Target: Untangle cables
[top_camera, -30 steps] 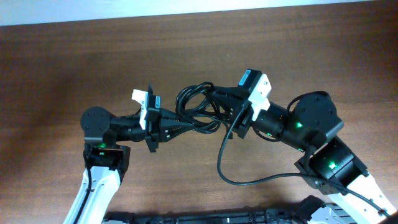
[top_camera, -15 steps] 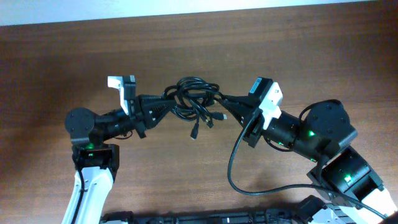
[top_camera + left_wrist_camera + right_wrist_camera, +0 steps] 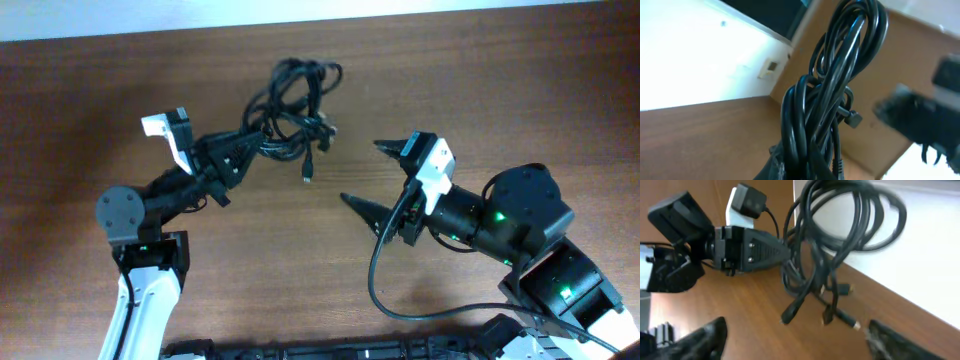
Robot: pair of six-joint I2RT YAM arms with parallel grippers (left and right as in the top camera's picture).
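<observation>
My left gripper is pinching the packed parts of the cables together. Next, my right gripper takes the loose cable loops and holds the bundle while my left gripper opens and grips again.
The cables are a tangled bundle of thin black loops hanging off my left gripper, which is shut on the bundle's lower end. In the left wrist view the cables rise straight out of the left gripper. A few loose plug ends dangle below the bundle. My right gripper stands wide open to the right of the bundle, touching nothing. In the right wrist view the cables hang ahead of the open right gripper, with the plugs between and beyond its fingertips.
The brown wooden table runs to a pale wall edge at the back. A thicker black robot wire loops from the right arm toward the front edge.
My right gripper has let go of the bundle and opened wide. The left gripper has swung up and left, carrying the whole bundle toward the back of the table.
</observation>
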